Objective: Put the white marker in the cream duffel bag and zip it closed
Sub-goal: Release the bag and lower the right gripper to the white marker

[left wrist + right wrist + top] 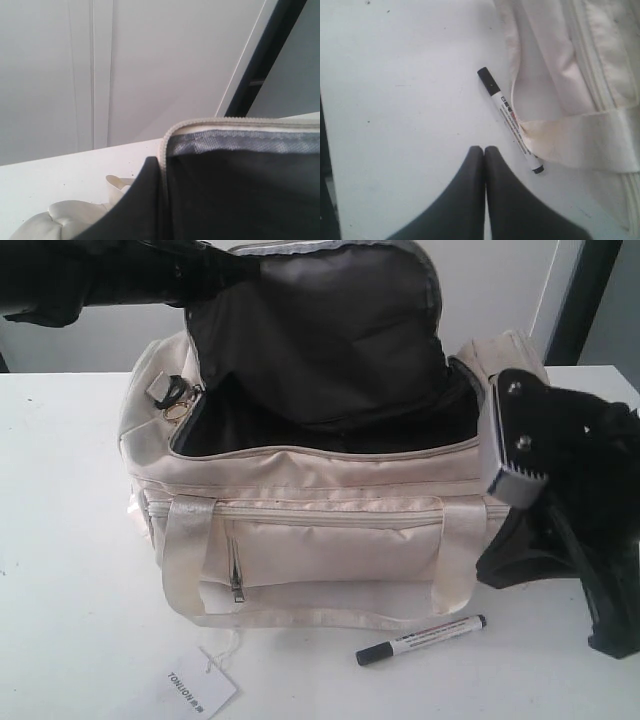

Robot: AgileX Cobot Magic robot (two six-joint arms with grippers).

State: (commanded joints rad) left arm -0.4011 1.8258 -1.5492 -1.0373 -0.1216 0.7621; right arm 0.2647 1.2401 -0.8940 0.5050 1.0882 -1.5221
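I see the white marker's black cap free of the handle strap, so my right gripper should carry on heading for that cap, opening until its fingers straddle it.
The cream duffel bag stands on the white table with its top unzipped and the dark-lined flap lifted up. My left gripper holds that flap at its upper left corner; in the left wrist view one dark finger presses against the flap's zipper edge. The white marker lies flat on the table in front of the bag, black cap to the left, one end by the bag's handle strap. My right gripper hovers shut and empty just beside the marker.
A white hang tag lies on the table at the bag's front left. The gold ring pull hangs at the zipper's left end. A white wall and dark door frame stand behind.
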